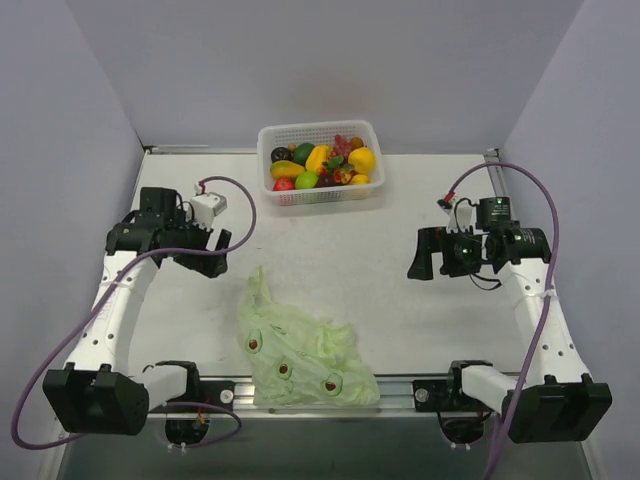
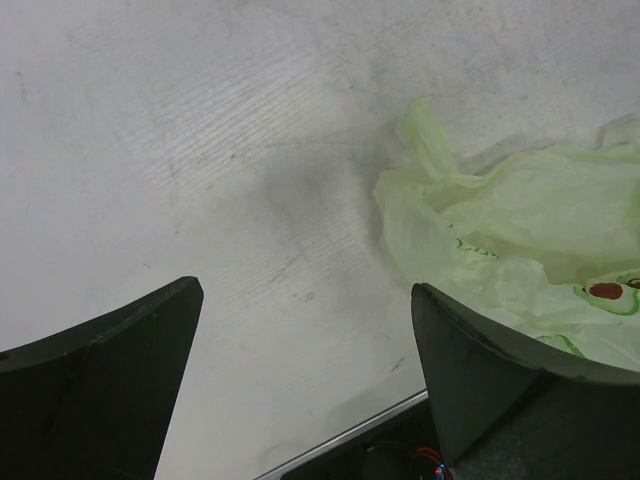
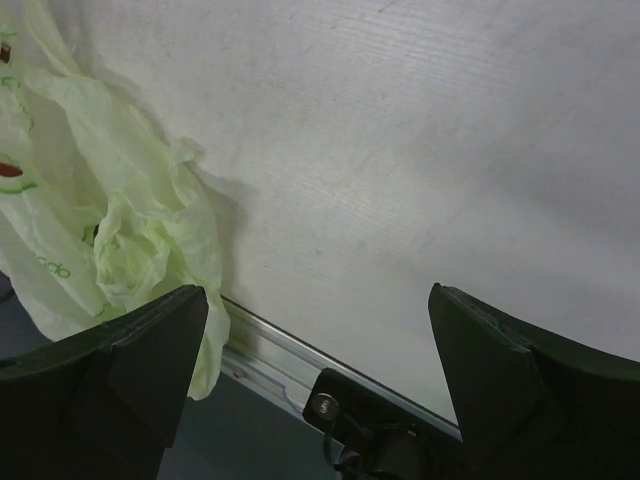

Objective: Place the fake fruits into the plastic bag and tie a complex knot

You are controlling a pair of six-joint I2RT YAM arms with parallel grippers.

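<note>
My gripper will pull the plastic bag (image 1: 300,355) by its narrow corner, and the bag should trail along and bunch up into loose folds, because its wrinkled edges (image 1: 343,340) lie limp and flat.
The pale-green plastic bag (image 1: 300,345) with avocado prints lies crumpled flat at the near middle of the table, one corner hanging over the front edge. It also shows in the left wrist view (image 2: 510,220) and in the right wrist view (image 3: 110,200). The fake fruits (image 1: 320,165) lie piled in a white perforated basket (image 1: 268,135) at the back. My left gripper (image 1: 215,255) is open and empty, held above the table left of the bag. My right gripper (image 1: 420,260) is open and empty, held above the table right of the bag.
The table's metal front rail (image 1: 400,382) runs along the near edge between the two arm bases. Grey walls close in the left, right and back sides.
</note>
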